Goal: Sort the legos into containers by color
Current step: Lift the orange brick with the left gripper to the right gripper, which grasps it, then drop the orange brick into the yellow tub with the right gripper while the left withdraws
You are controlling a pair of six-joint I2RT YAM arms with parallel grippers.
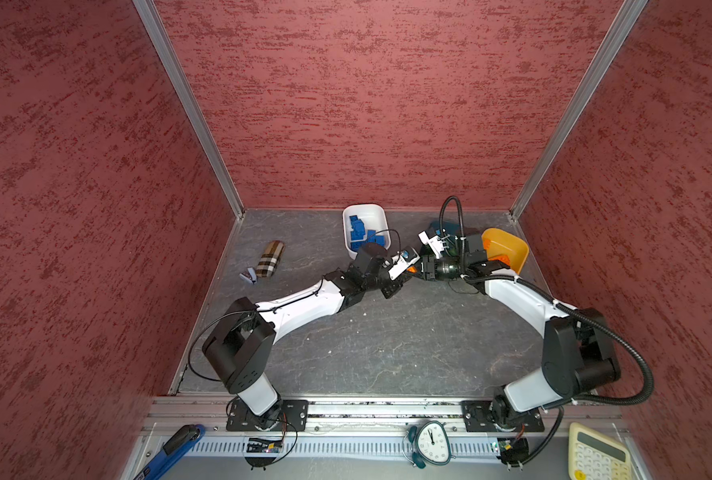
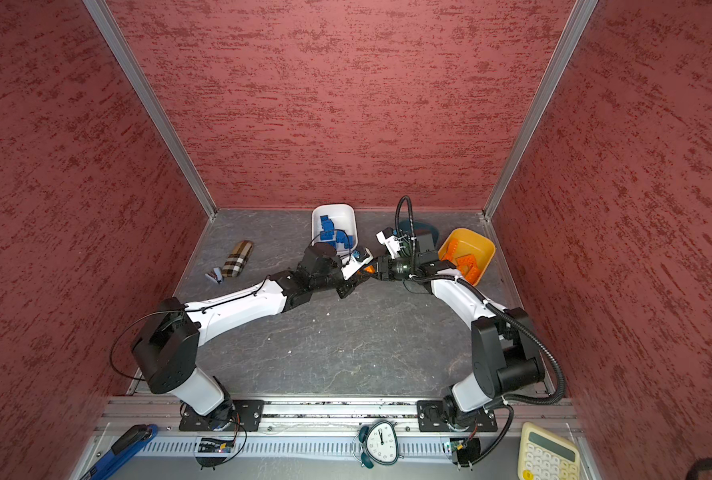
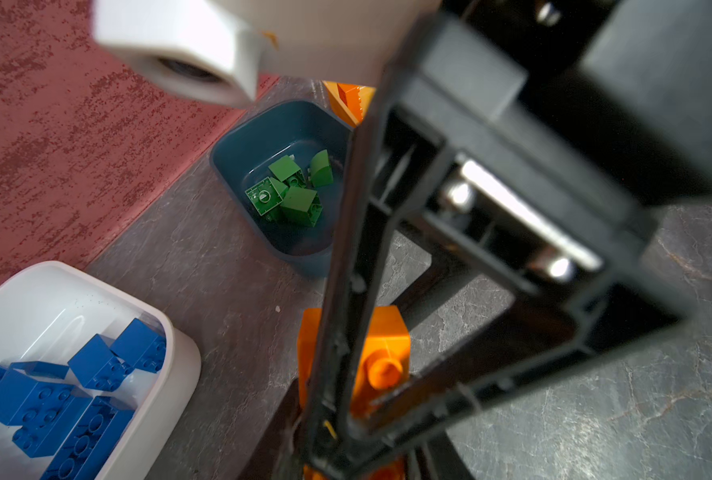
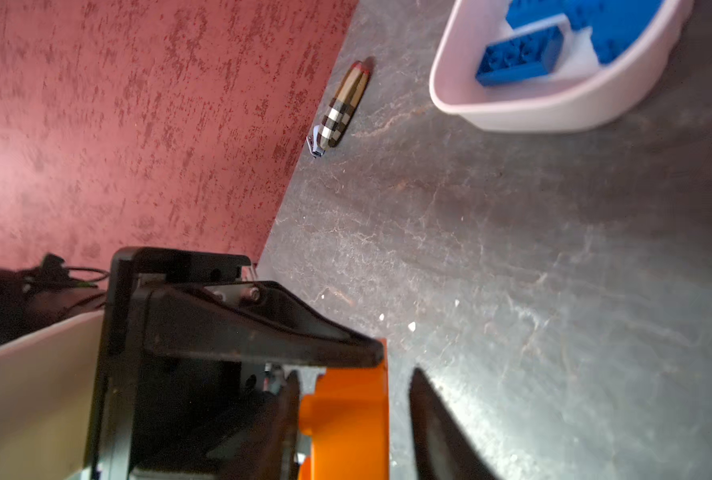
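Note:
The orange lego (image 2: pixel 369 269) in my left gripper is a long way from the yellow container (image 2: pixel 468 249), so next I let it go from my left gripper to my right gripper and then move my left gripper away.
Both grippers meet in mid-table over one orange lego (image 1: pixel 411 270) (image 4: pixel 346 415). My left gripper (image 1: pixel 405 275) is shut on it, with one of its fingers (image 4: pixel 262 332) lying along the brick. My right gripper (image 1: pixel 418 270) (image 4: pixel 354 374) has closed in on the same brick from the opposite side and blocks much of the left wrist view. The white container (image 1: pixel 364 206) holds several blue legos (image 1: pixel 362 232). In the teal container (image 3: pixel 262 133) lie several green legos (image 3: pixel 291 187). The yellow container (image 2: pixel 477 241) holds orange legos (image 2: pixel 464 262).
A plaid pouch (image 1: pixel 270 258) with a small clip (image 1: pixel 248 275) beside it lies at the left of the grey table. Red walls close three sides. Beyond the front rail are a clock (image 1: pixel 431 442), a calculator (image 1: pixel 597 453) and a blue-handled tool (image 1: pixel 175 449).

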